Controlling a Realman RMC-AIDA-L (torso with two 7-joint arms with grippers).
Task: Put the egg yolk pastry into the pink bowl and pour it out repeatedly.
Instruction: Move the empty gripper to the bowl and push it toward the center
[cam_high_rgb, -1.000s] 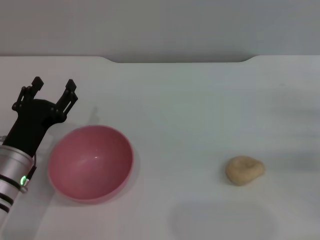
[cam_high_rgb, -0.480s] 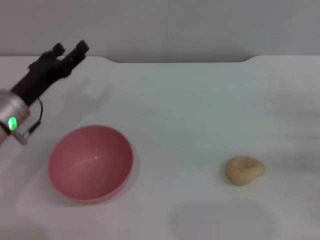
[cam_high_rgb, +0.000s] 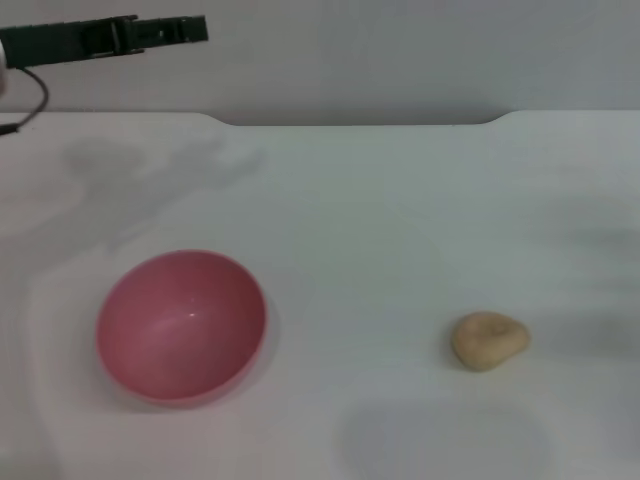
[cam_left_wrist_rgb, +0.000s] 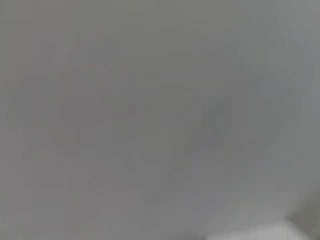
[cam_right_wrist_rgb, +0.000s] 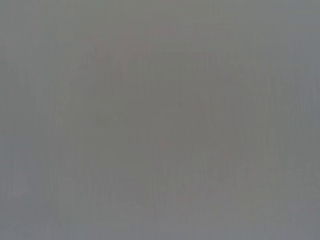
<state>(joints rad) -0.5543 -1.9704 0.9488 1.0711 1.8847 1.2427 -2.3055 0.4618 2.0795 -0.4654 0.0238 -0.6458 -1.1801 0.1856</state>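
Note:
The pink bowl (cam_high_rgb: 185, 325) is empty and upright, so my left gripper should go on downward to its free rim (cam_high_rgb: 106, 306) beside my arm until the fingers grip it.
The pink bowl (cam_high_rgb: 181, 326) sits upright and empty on the white table (cam_high_rgb: 380, 220), at the front left in the head view. The egg yolk pastry (cam_high_rgb: 488, 340), a small lumpy tan bun, lies on the table far to the bowl's right. My left gripper (cam_high_rgb: 198, 27) is raised high above the table's back left, pointing sideways toward the right, well clear of the bowl and holding nothing that shows. Its shadow falls on the table behind the bowl. The right gripper is out of view. Both wrist views show only plain grey.
The table's back edge (cam_high_rgb: 360, 122) meets a grey wall, with a shallow notch in the middle. Nothing else stands on the table between the bowl and the pastry.
My left arm has risen from beside the bowl's left rim up to the back left and swung level, pointing right. Bowl and pastry have not moved.

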